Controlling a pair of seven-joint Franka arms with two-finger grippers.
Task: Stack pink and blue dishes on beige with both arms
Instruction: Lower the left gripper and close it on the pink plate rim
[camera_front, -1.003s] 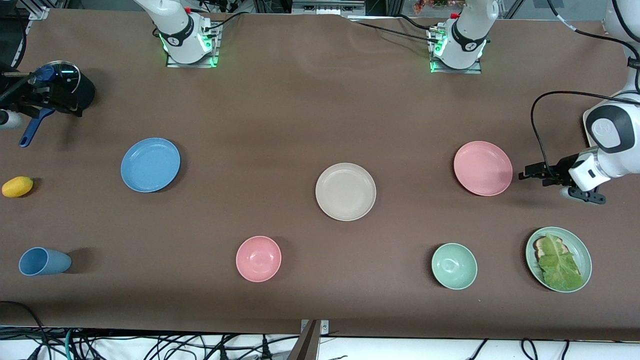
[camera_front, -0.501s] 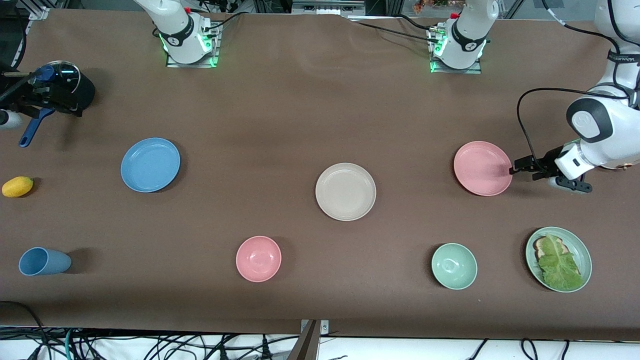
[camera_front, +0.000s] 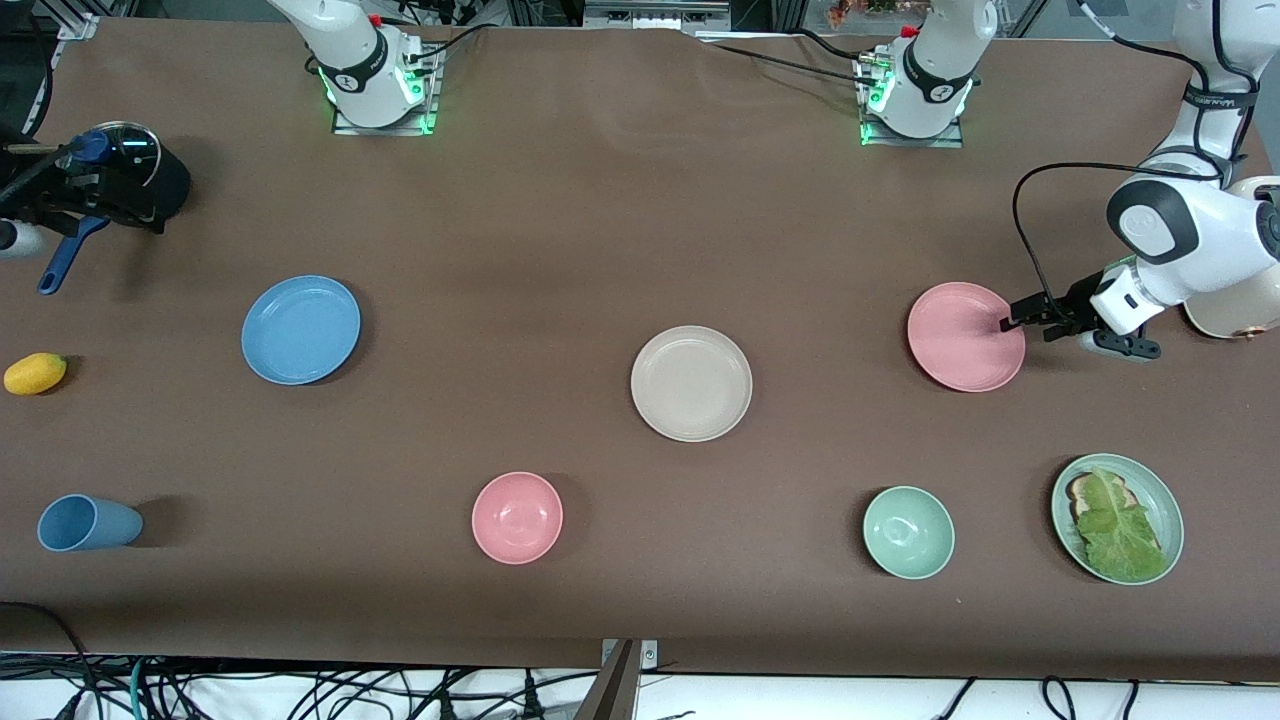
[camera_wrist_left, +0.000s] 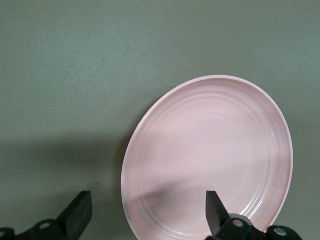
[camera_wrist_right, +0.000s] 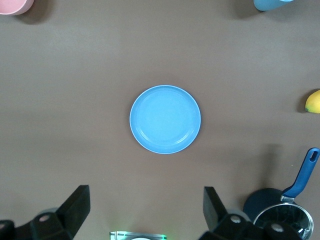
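Note:
When I lower the pink plate (camera_front: 966, 337), it should settle rim to rim and hide the beige plate (camera_front: 692, 384): both round rims look equally wide.
The pink plate (camera_front: 965, 336) lies flat toward the left arm's end of the table. My left gripper (camera_front: 1022, 320) is open and low at the plate's outer rim. In the left wrist view that gripper (camera_wrist_left: 148, 216) has the rim of the pink plate (camera_wrist_left: 215, 155) between its spread fingers, which hold nothing. The beige plate (camera_front: 691, 383) sits at mid-table with nothing on it. The blue plate (camera_front: 300, 329) rests toward the right arm's end. My right gripper (camera_wrist_right: 145, 212) hangs open high over the table, looking down on the blue plate (camera_wrist_right: 165, 119); it shows at the left edge of the front view.
A pink bowl (camera_front: 517, 517), a green bowl (camera_front: 908, 532) and a green plate with toast and lettuce (camera_front: 1117, 518) stand nearer the front camera. A blue cup (camera_front: 85, 523), a lemon (camera_front: 35, 373) and a lidded pot (camera_front: 125, 170) sit at the right arm's end. A cream toaster (camera_front: 1225, 315) stands beside the left wrist.
My left gripper has moved in from beside the pink plate to its rim, shifting toward mid-table and away from the front camera. The plates have not moved.

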